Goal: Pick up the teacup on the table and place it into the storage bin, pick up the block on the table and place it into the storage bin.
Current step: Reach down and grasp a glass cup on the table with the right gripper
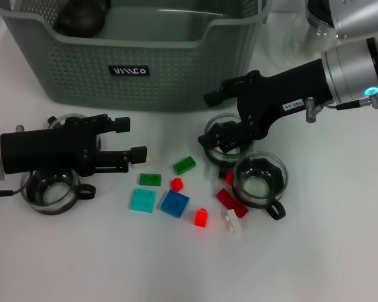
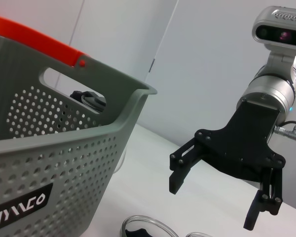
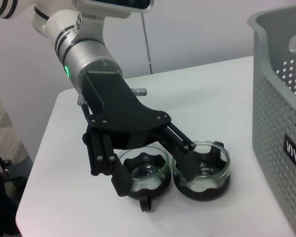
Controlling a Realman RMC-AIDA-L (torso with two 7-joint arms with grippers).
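Observation:
The front teacup is crowding the rear teacup under my right gripper, so next my right gripper moves back and grabs the front teacup by its free rim first.
The grey-green storage bin stands at the back with a dark object inside. Several glass teacups sit on the table. One teacup lies under my right gripper, which is open and tilted over it. Another teacup stands just in front. On the left, two teacups sit partly under my left gripper, also open and holding nothing. The right wrist view shows the left gripper hovering above both cups. Small blocks lie between the arms: green, blue, red.
More blocks are scattered mid-table: cyan, a second green, a dark red one and a white piece. The bin wall with its black label rises close behind both grippers. The right gripper appears open in the left wrist view.

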